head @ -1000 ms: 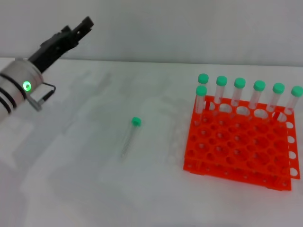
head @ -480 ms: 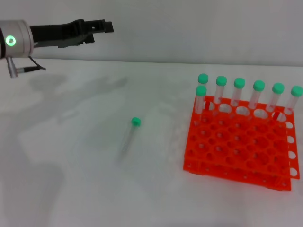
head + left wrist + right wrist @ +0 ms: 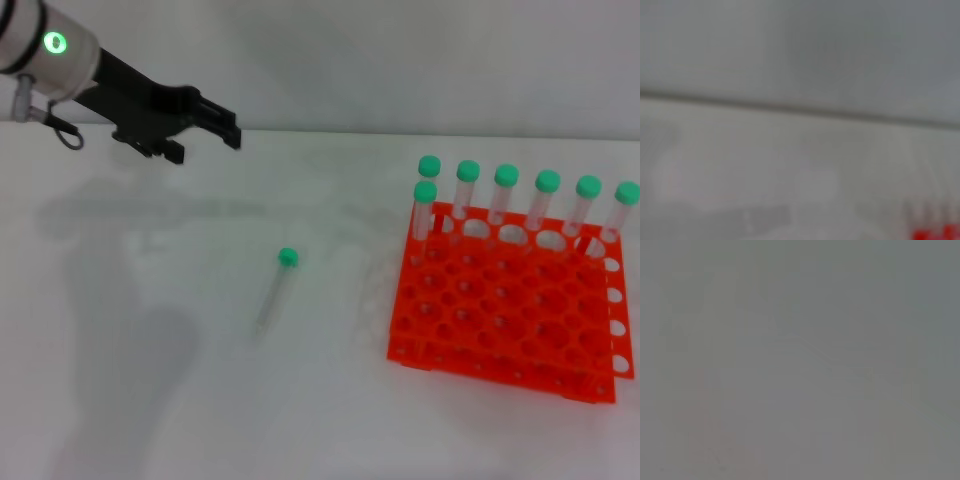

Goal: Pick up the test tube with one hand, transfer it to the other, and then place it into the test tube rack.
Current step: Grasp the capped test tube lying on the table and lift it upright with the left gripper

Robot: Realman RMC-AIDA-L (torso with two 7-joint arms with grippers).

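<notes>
The test tube (image 3: 278,287) lies away from the rack, so the robot's left gripper should keep going down with its fingers open, then close across the tube's body (image 3: 269,309) below the green cap.
The test tube (image 3: 272,293) lies flat on the white table with its green cap (image 3: 288,258) at the far end. My left gripper (image 3: 205,145), black on a white ringed arm with a green light, hangs in the air at the back left. It is open, empty, and well above and behind the tube. The orange test tube rack (image 3: 500,320) stands at the right, and a red edge of it shows in the left wrist view (image 3: 935,233). My right gripper is out of view, and the right wrist view shows only grey blur.
Several green-capped tubes (image 3: 506,198) stand upright in the rack's back row, and one more (image 3: 425,208) stands just in front at its left corner. The grey wall runs along the table's far edge (image 3: 330,132).
My left arm has swung from the left edge up and to the right, and the gripper now points right and downward, closer to the tube. The tube and rack have not moved.
</notes>
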